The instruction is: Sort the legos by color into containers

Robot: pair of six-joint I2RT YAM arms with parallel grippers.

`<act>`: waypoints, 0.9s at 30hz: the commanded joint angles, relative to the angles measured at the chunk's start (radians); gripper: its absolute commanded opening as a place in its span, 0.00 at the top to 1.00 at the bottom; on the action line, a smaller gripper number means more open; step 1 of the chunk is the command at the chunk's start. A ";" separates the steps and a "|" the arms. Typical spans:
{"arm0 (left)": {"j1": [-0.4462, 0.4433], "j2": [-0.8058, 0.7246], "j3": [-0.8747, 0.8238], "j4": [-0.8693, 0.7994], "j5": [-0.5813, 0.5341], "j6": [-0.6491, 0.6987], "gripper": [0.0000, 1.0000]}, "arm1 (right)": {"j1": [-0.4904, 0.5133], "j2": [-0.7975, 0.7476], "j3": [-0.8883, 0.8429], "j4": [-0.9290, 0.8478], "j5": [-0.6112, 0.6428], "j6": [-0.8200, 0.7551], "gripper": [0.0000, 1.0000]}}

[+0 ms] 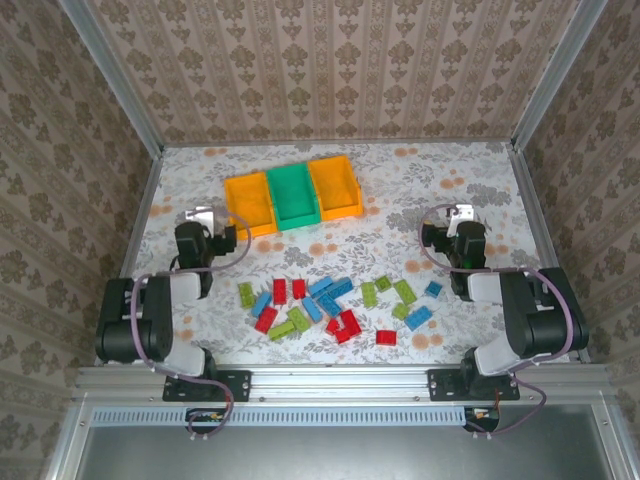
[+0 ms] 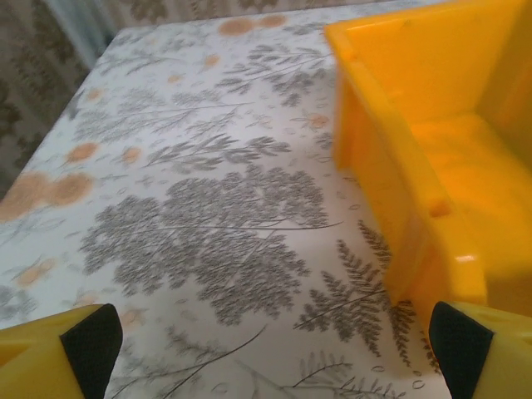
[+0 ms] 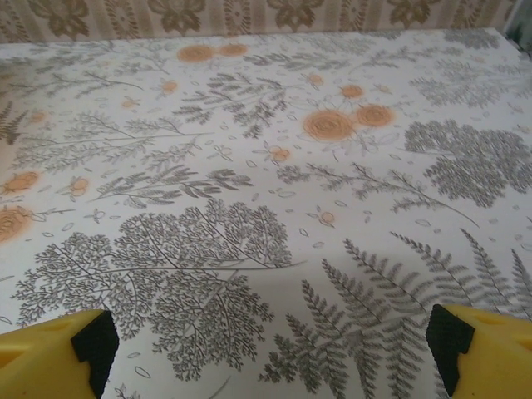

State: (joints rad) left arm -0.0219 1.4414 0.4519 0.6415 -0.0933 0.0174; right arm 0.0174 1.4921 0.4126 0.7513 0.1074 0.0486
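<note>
The bins [image 1: 293, 197] are at a slant and far away from my right gripper, so my left gripper should grab the first orange bin's side [image 1: 230, 204] and pull the row closer.
The legos lie scattered on the near half of the floral table: red ones [image 1: 345, 326], blue ones [image 1: 329, 291] and lime green ones [image 1: 369, 293] mixed together. The containers stand in a row behind them: an orange bin [image 1: 249, 203], a green bin [image 1: 293, 196] and a second orange bin [image 1: 335, 187]. My left gripper [image 1: 203, 216] hovers open just left of the first orange bin [image 2: 416, 158], its fingertips [image 2: 91, 341] wide apart over bare cloth. At the right, my right gripper [image 1: 460, 214] is open too, with only tablecloth between its pads [image 3: 453, 345].
Metal frame rails [image 1: 140, 215] and patterned walls close the table on three sides. Both arm bases sit at the near edge, left [image 1: 150, 325] and right [image 1: 525, 320], flanking the brick pile.
</note>
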 commanded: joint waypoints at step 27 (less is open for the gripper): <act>-0.065 0.248 0.734 -0.955 0.190 -0.379 0.18 | 0.070 -0.341 0.338 -1.424 -0.148 0.444 0.11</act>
State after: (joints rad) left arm -0.0681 1.6760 1.1408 -0.2779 0.0807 -0.3561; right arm 0.0776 1.1740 0.7662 -0.5926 -0.0372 0.4324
